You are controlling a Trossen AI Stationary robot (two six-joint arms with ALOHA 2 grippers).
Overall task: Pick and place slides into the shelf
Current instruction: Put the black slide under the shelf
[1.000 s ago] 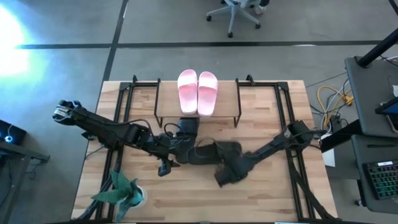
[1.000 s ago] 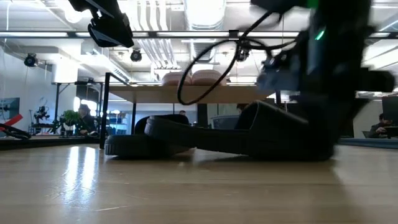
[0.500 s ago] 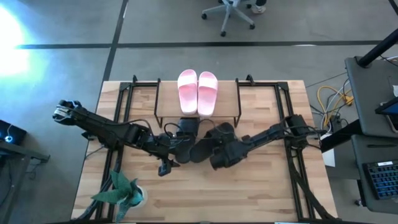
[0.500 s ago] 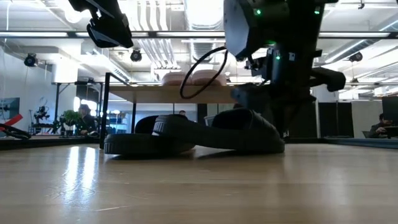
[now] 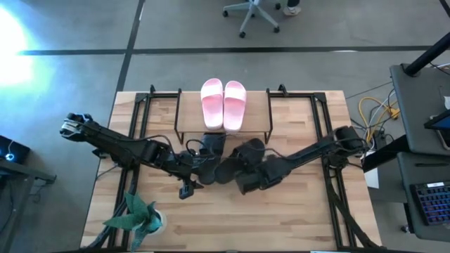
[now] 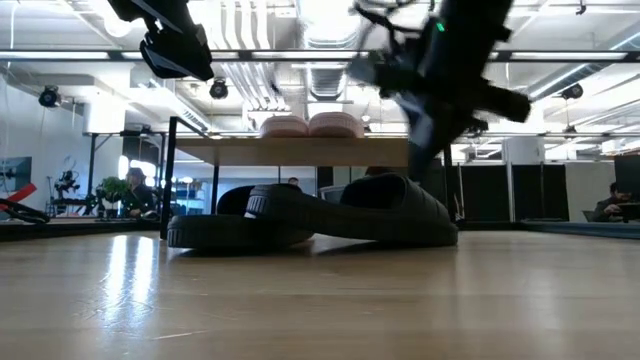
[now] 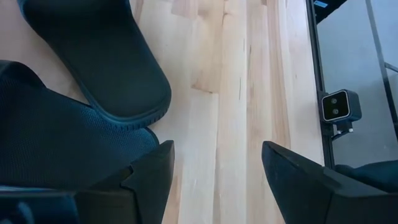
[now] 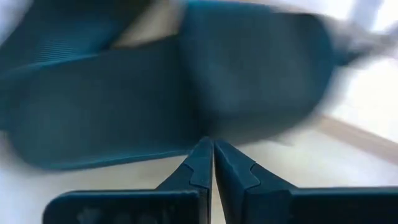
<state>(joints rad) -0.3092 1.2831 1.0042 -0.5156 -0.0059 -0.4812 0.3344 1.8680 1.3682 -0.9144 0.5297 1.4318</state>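
The slanted dark slide's heel [image 6: 272, 205] overlaps the other dark slide, so my right gripper should get the slanted slide free and set it straight before it nudges its outer edge [image 5: 264, 149] alongside.
Two light pink slides [image 5: 223, 104] [image 6: 310, 125] lie side by side on the shelf's wooden top board [image 5: 188, 118] [image 6: 230, 151]. Two dark slides sit on the table in front of the shelf. One [image 5: 212, 147] [image 6: 215, 232] reaches under the board. The other [image 5: 246, 153] [image 6: 385, 210] [image 8: 186, 93] lies beside it and overlaps it in the low view. My right gripper [image 5: 246, 179] [image 6: 430, 75] [image 8: 211, 158] is shut and raised just near of that slide. My left gripper [image 5: 187, 184] [image 6: 175, 50] [image 7: 214, 180] hovers open above the table, left of the dark slides [image 7: 93, 68].
A green plant [image 5: 137, 218] stands at the table's near left corner. Black frame rails [image 5: 140, 112] [image 5: 323, 119] run along both sides. A small camera [image 7: 339, 106] sits at the table edge. Bare wood [image 5: 232, 218] fills the near half.
My right gripper brought the second dark slide from the table's middle toward the far edge and left. The slide now lies beside the first dark slide in front of the shelf. The gripper has since risen clear of it and drawn back slightly toward the near edge.
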